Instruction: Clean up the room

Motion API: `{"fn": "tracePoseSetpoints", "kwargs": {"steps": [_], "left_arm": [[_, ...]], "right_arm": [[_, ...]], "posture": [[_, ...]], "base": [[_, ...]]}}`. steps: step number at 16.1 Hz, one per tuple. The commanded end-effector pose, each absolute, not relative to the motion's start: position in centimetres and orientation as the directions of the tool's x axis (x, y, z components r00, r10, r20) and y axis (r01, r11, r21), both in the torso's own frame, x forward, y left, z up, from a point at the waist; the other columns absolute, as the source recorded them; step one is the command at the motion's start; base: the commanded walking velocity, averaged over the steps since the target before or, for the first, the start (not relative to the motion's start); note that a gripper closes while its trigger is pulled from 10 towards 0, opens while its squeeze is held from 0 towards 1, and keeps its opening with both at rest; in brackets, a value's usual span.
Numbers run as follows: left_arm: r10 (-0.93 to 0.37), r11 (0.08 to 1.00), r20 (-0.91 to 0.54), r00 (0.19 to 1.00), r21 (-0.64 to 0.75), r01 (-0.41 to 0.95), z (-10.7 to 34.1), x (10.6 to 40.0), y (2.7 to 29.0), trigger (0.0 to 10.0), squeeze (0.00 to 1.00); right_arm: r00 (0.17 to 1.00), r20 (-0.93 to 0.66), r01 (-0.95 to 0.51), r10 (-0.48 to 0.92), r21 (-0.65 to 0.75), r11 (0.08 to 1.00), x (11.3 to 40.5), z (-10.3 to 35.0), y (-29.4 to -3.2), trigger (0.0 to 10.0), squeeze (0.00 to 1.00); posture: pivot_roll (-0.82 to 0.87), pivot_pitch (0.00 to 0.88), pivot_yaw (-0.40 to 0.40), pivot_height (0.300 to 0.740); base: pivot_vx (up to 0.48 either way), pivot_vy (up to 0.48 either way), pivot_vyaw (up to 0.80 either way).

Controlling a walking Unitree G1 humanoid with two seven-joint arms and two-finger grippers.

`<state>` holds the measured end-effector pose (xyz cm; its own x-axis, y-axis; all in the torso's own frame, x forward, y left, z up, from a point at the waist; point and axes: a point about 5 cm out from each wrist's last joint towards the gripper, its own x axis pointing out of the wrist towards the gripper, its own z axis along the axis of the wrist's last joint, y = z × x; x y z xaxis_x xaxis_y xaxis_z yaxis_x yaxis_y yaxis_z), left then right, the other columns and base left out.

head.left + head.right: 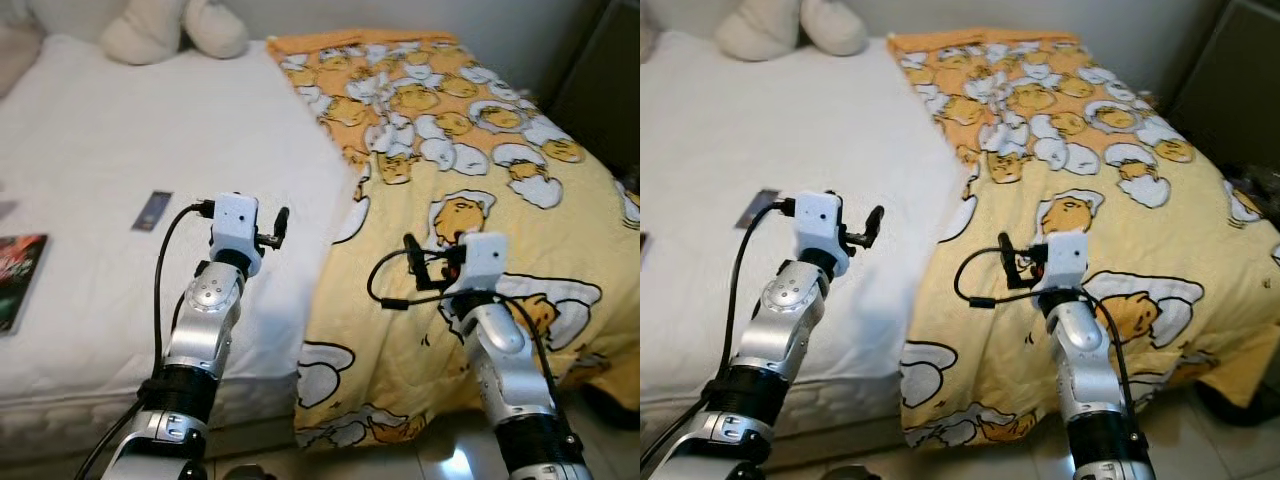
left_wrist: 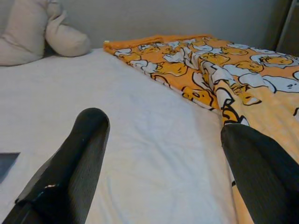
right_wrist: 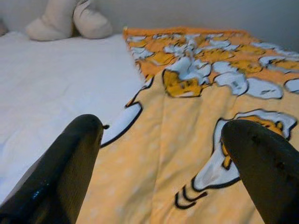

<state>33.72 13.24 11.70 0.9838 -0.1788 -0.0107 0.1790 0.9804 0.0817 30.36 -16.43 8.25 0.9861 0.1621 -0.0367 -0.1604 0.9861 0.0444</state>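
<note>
My gripper will spread the blanket's near edge (image 1: 322, 290) over the mattress when it pulls, while the blanket's far end stays in place, because a bunched fold (image 2: 217, 77) runs along the blanket.
A yellow-orange blanket (image 1: 480, 190) printed with cartoon figures covers the right half of a bed and hangs over its front edge. The left half is bare white mattress (image 1: 110, 150). My left gripper (image 1: 279, 226) hovers open above the mattress, just left of the blanket's edge (image 2: 219, 100). My right gripper (image 1: 420, 262) hangs open over the blanket's front part (image 3: 187, 140). Nothing sits between either pair of fingers. A small dark card (image 1: 152, 210) and a red-and-black book (image 1: 18, 275) lie on the mattress to the left.
A cream plush toy (image 1: 170, 30) rests at the head of the bed against the wall. Dark furniture (image 1: 600, 90) stands at the far right. Shiny tiled floor (image 1: 450, 462) shows below the bed's front edge.
</note>
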Motion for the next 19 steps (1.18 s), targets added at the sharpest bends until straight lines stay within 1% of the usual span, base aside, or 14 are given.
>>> {"fn": "tracePoseSetpoints", "kwargs": {"steps": [1, 4, 8, 10, 12, 13, 14, 16, 19], "left_arm": [[-0.194, 0.978, 0.007, 0.981, 0.084, 0.192, 12.4, 33.8, 12.8, 10.0, 0.00], [-0.178, 0.981, -0.001, 0.984, 0.078, 0.178, 12.4, 33.8, 13.1, 10.0, 0.00], [-0.191, 0.980, -0.024, 0.981, 0.044, 0.192, 12.1, 34.2, 12.1, 10.0, 0.00], [-0.165, 0.986, -0.037, 0.986, 0.021, 0.166, 12.2, 34.7, 12.6, 10.0, 0.00], [-0.124, 0.991, -0.048, 0.991, 0.036, 0.125, 12.1, 35.1, 13.3, 10.0, 0.00], [-0.084, 0.995, -0.044, 0.996, 0.057, 0.086, 12.2, 35.4, 13.7, 10.0, 0.00], [-0.061, 0.992, -0.051, 0.997, 0.105, 0.066, 12.3, 35.8, 14.0, 10.0, 0.00], [-0.078, 0.996, -0.027, 0.997, 0.047, 0.079, 12.7, 36.0, 14.0, 10.0, 0.00], [-0.086, 0.996, -0.012, 0.996, 0.016, 0.086, 13.0, 36.1, 13.9, 10.0, 0.00]], "right_arm": [[0.986, -0.021, -0.167, 0.168, 0.042, 0.985, 30.6, 8.5, -16.4, 10.0, 0.00], [0.978, -0.025, -0.206, 0.207, 0.041, 0.978, 30.8, 8.4, -15.4, 10.0, 0.00], [0.977, -0.024, -0.210, 0.211, 0.035, 0.977, 30.6, 8.3, -15.6, 10.0, 0.00], [0.977, -0.029, -0.211, 0.212, 0.035, 0.977, 30.4, 8.1, -15.5, 10.0, 0.00], [0.977, -0.030, -0.212, 0.213, 0.034, 0.977, 30.4, 8.0, -15.3, 10.0, 0.00], [0.977, -0.029, -0.212, 0.213, 0.033, 0.977, 30.4, 8.0, -15.3, 10.0, 0.00], [0.977, -0.030, -0.211, 0.212, 0.033, 0.977, 30.2, 7.9, -15.4, 10.0, 0.00], [0.975, -0.033, -0.217, 0.218, 0.028, 0.976, 30.0, 7.8, -15.3, 10.0, 0.00], [0.970, -0.025, -0.242, 0.243, 0.025, 0.970, 29.9, 8.0, -15.1, 10.0, 0.00]], "posture": [[0.08, 0.000, -0.045, 0.740], [0.08, 0.000, -0.059, 0.740], [0.05, 0.000, -0.054, 0.740], [0.04, 0.000, -0.047, 0.740], [0.03, 0.000, -0.039, 0.740], [0.02, 0.000, -0.037, 0.740], [0.02, 0.000, -0.037, 0.740], [0.01, 0.000, -0.034, 0.740], [0.01, 0.000, -0.027, 0.740]], "base": [[0.296, -0.375, 0.00], [0.315, -0.359, 0.00], [0.315, -0.360, 0.00], [0.324, -0.351, 0.00], [0.343, -0.332, 0.00], [0.000, 0.000, 0.00], [0.000, 0.000, 0.00], [0.000, 0.000, 0.00], [0.406, 0.000, 0.00]]}}
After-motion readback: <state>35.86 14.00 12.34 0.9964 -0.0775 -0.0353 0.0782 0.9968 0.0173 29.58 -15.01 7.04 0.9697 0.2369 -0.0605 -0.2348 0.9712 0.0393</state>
